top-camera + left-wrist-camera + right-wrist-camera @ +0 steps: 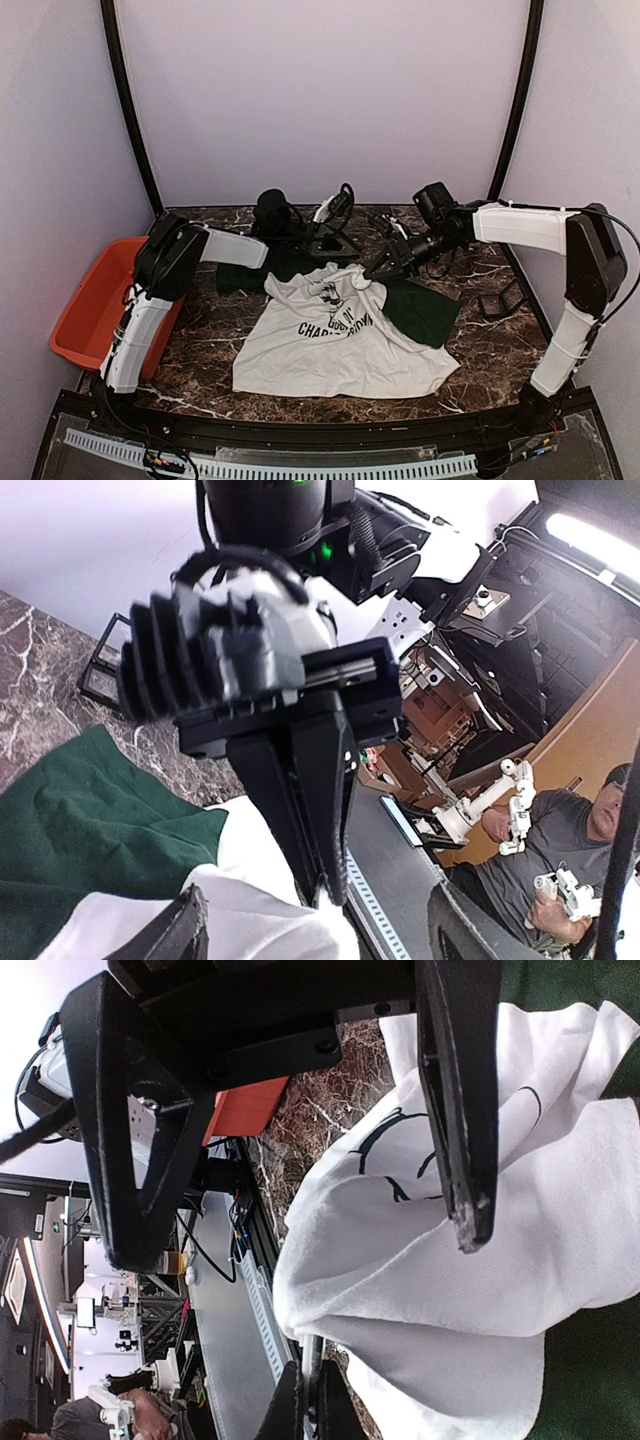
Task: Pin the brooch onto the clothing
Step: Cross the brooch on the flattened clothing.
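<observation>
The robot's left gripper has its open fingers hanging short of the cloth fold's edge at the right gripper, so the left gripper needs to move in and pinch the cloth there.
The white T-shirt with dark green sleeves and black print lies on the marble table. My right gripper is shut on a raised fold of its white fabric near the collar. The left wrist view shows those fingers pressed together on the cloth. In the right wrist view the gripper meets the edge of the fold. My left gripper is open, its fingers spread on either side of that fold, facing the right gripper. I cannot make out the brooch in any view.
An orange bin stands at the table's left edge. A small black stand sits at the right. One green sleeve spreads right of the shirt body. Curved black poles rise at both back corners.
</observation>
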`<state>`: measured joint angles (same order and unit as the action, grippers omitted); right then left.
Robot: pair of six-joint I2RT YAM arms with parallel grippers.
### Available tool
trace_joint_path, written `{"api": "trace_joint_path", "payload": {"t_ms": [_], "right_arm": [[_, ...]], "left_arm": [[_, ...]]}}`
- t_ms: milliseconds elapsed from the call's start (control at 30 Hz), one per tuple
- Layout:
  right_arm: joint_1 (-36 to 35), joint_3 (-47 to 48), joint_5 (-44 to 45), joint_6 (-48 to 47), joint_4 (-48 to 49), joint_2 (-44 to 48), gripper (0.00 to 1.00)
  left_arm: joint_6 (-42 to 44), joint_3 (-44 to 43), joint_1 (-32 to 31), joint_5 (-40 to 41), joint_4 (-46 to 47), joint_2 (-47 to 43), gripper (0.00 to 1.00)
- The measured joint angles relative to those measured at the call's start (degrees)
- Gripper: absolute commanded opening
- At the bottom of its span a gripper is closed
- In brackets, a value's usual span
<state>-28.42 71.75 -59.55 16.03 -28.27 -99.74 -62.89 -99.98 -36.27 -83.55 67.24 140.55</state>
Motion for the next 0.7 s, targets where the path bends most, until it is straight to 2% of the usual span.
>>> {"api": "trace_joint_path", "payload": {"t_ms": [200,367,433,600,700], "right_arm": [[0.09,0.13,0.81,1.75,-0.17,0.0,0.0],[0.2,0.24,1.44,2.27,-0.31,0.0,0.0],[0.35,0.24,1.51,2.25,-0.44,0.0,0.0],[0.48,0.24,1.64,2.1,-0.85,0.0,0.0],[0.55,0.24,1.62,2.03,-1.31,0.02,0.0]], "left_arm": [[6.82,2.45,0.24,3.26,-8.17,-1.07,0.84],[28.41,4.61,1.2,16.09,-30.45,-7.69,0.89],[34.84,4.66,1.64,18.69,-35.74,-10.47,0.9],[43.93,2.99,1.53,15.67,-42.14,-13.16,0.91],[56.08,-0.11,1.05,13.92,-55.87,-13.11,0.95]]}}
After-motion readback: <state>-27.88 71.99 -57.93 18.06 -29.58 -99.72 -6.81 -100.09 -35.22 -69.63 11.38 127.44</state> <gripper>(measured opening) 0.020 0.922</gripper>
